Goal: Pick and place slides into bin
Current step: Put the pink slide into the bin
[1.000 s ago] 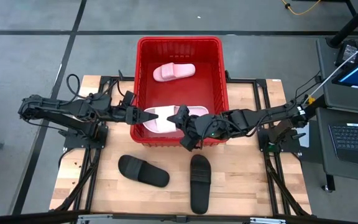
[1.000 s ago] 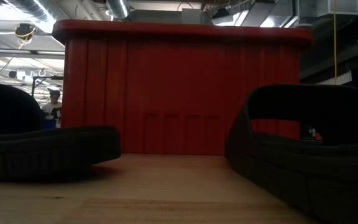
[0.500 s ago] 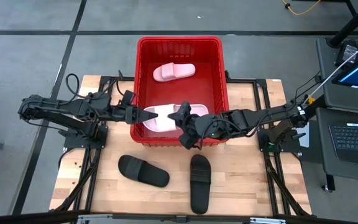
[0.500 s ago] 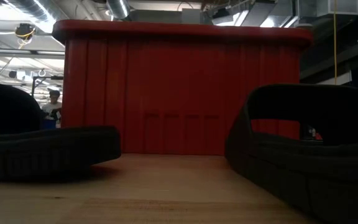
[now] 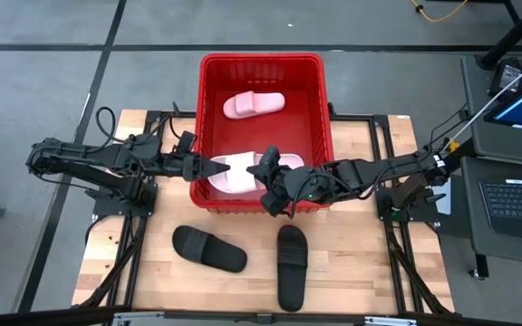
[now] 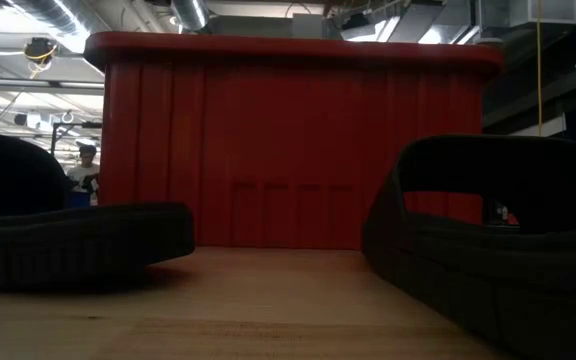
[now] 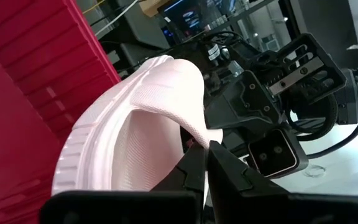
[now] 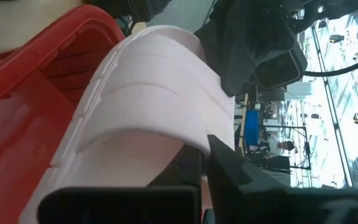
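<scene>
The pale pink slide's strap is pinched by both grippers, so my left gripper needs to open and move away before my right gripper puts the pale pink slide down next to the far pink slide.
One pale pink slide hangs over the near part of the red bin, between both grippers. My left gripper is shut on its strap's left edge and my right gripper on its right part. A second pink slide lies flat on the bin's floor at the far end. Two black slides lie sole-down on the table in front of the bin. The low view shows only the bin's near wall and both black slides. My left gripper pinches a thin pink edge of the slide's strap between its two fingers, coming level from the table's left. The slide is lifted and held about level, sole down. My right gripper pinches the edge of the slide's ribbed strap between its fingers, coming from the table's right and slanting toward the far side. Whether the slide touches the bin, I cannot tell.
The bin's tall near wall stands just in front of the held slide. Bare wooden table lies right of the black slides. A desk with a laptop stands beyond the table's right edge.
My right gripper has moved a little toward the far edge, up to the held pink slide, and has shut on its strap. The slide and my left gripper have kept their place.
</scene>
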`<state>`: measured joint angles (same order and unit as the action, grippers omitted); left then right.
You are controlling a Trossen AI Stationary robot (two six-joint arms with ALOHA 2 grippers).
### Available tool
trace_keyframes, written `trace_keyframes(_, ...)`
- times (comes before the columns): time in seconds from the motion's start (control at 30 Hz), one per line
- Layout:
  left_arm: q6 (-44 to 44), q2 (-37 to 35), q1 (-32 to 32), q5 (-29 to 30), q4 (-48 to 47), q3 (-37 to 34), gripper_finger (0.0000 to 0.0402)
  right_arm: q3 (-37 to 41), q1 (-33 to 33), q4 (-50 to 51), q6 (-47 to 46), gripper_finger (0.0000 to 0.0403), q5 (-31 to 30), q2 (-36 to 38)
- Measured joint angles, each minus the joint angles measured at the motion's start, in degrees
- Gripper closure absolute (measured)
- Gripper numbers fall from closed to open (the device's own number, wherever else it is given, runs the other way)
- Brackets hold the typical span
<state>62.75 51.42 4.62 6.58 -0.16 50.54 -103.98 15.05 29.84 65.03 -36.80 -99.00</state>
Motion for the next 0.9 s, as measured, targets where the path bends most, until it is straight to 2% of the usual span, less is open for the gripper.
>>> trace_keyframes(0.3, -6.1, 0.0, 0.0, -0.1, 0.1, 0.0, 0.0390, 0.0, 0.0, -0.1, -1.8, 0.0391, -0.1, 0.0)
trace_keyframes(0.43, -7.2, 0.0, 0.0, -0.2, 0.1, 0.0, 0.0360, 0.0, 0.0, -0.1, -1.7, 0.0391, -0.7, 0.0)
trace_keyframes(0.63, -10.0, -0.3, -1.3, -0.6, 0.2, 0.0, 0.0315, 0.0, 0.0, 0.2, -0.1, 0.0391, -5.0, 0.4)
trace_keyframes(0.77, -15.8, -0.3, -3.2, -0.6, -1.1, 0.0, 0.0304, 0.0, -0.1, 0.9, -0.2, 0.0391, -5.2, 0.6)
trace_keyframes(0.9, -21.7, -0.3, -4.6, 2.4, -5.3, 0.0, 0.0311, 0.0, 0.1, 2.9, -0.3, 0.0391, -6.9, 1.0)
